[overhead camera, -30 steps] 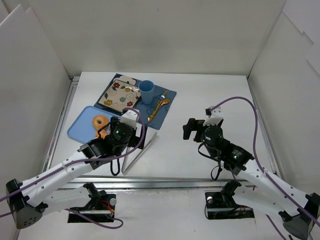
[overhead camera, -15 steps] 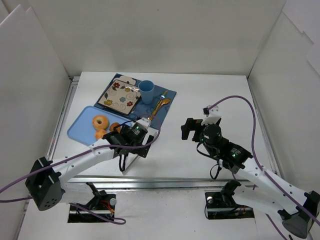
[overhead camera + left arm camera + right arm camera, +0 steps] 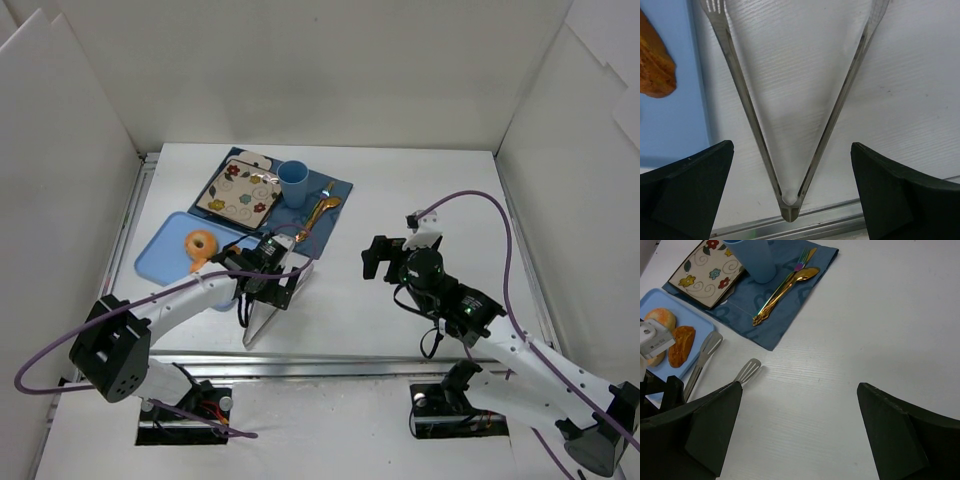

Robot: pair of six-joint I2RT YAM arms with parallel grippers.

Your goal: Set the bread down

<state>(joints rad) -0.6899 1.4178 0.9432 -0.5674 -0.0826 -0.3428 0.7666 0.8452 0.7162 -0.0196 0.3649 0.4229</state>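
Observation:
My left gripper's open fingers are around both arms of the metal tongs [image 3: 760,137], so I go on lowering until they can squeeze the arms [image 3: 807,179] near the tongs' hinge.
The bread [image 3: 681,345], an oblong golden-brown roll, lies on the blue tray [image 3: 687,310] beside a round pastry [image 3: 660,318]. Its edge shows in the left wrist view [image 3: 655,65]; in the top view my left wrist hides it. Metal tongs [image 3: 790,150] lie open in a V on the table next to the tray [image 3: 160,250]. My left gripper [image 3: 792,150] is open, pointing down over the tongs [image 3: 258,325], one jaw on each side of their hinge end, not touching. My right gripper [image 3: 800,390] is open and empty over bare table right of the tongs' tips [image 3: 749,371].
A ring donut [image 3: 200,243] sits on the tray. Behind it a blue cloth [image 3: 300,220] carries a flowered plate [image 3: 238,190], a blue cup [image 3: 293,183] and gold cutlery [image 3: 322,212]. A metal rail [image 3: 840,222] runs along the table's near edge.
My left gripper has moved right from over the tray to over the tongs and dropped lower. The right arm has hardly moved.

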